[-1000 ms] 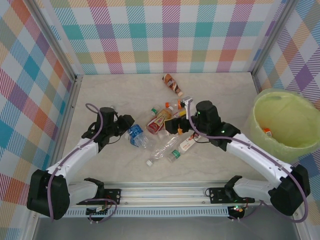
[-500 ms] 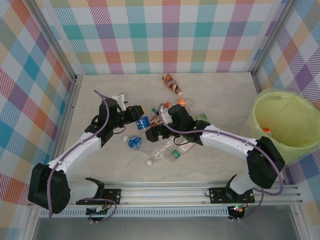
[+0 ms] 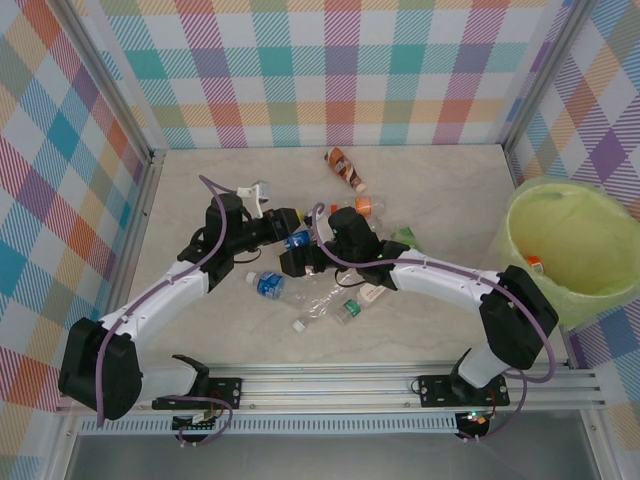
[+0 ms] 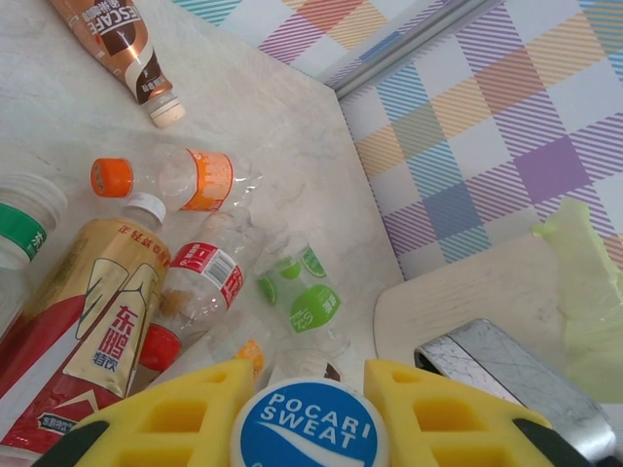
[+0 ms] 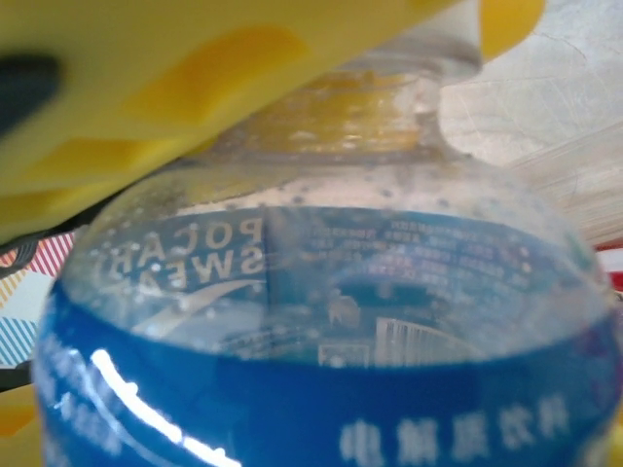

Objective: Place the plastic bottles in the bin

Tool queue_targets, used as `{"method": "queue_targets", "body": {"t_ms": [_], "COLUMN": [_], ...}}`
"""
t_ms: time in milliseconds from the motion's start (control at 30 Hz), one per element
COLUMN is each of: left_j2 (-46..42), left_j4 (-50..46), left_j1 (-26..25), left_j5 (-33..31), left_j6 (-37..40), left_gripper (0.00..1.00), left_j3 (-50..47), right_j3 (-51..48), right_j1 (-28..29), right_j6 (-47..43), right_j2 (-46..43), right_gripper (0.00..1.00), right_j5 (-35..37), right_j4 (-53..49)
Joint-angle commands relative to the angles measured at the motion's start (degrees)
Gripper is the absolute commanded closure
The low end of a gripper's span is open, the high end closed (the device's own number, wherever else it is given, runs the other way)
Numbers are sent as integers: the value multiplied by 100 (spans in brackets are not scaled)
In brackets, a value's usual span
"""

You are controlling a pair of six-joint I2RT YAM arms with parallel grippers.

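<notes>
Next, I take the bottle's body with my right gripper and carry it over, because the bin is too far away for my left gripper on the bottle's neck.
My left gripper is shut on the white-and-blue cap of a blue-labelled plastic bottle, held above the table's middle. Its yellow fingers clamp the neck. My right gripper is pressed up against this bottle's body, and its own jaws are open on either side of it. More plastic bottles lie below and beyond: a brown one, an orange-capped one, a gold-and-red one, a red-labelled one and a green-labelled one. The pale yellow-green bin stands at the right.
On the table lie another blue-labelled bottle and a clear crushed one, near the front of the pile. An orange-capped item lies inside the bin. Checked walls enclose the table on three sides.
My left gripper lifted the blue-labelled bottle and carried it right, toward the pile. My right arm swung left from the pile and now sits against that bottle.
</notes>
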Motion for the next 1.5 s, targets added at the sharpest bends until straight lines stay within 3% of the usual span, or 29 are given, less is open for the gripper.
{"method": "queue_targets", "body": {"t_ms": [0, 167, 200, 300, 467, 500, 700, 967, 1100, 1467], "left_j2": [24, 76, 78, 93, 94, 69, -112, -978, -1423, -1240], "left_j4": [381, 304, 291, 289, 243, 217, -30, -587, -959, -1521], "left_j1": [-7, -7, -7, -7, -7, -6, -7, 19, 78, 239], "left_j5": [266, 385, 359, 389, 358, 306, -117, -2085, -2803, -2718], "left_j6": [-131, -187, -215, -278, -482, -514, -593, -898, -969, -1347], "left_gripper": [100, 100, 95, 71, 7, 0, 0, 0, 0, 0], "left_j3": [167, 237, 234, 252, 285, 278, 232, -362, -637, -797], "right_j3": [-173, -276, -253, -258, -313, -321, -335, -449, -515, -373], "right_j1": [27, 26, 31, 32, 28, 26, 18, -27, -49, -114], "right_j6": [77, 51, 34, 46, 97, 112, 87, -35, -588, -2530], "right_j2": [-135, -288, -300, -342, -404, -412, -487, -834, -1308, -3041], "right_gripper": [20, 33, 34, 38, 40, 40, 40, 41, 41, 36], "right_j5": [10, 233, 246, 344, 672, 708, 1035, 1499, 1533, 2652], "right_j4": [495, 409, 325, 193, 70, 60, -93, -427, -614, -1447]}}
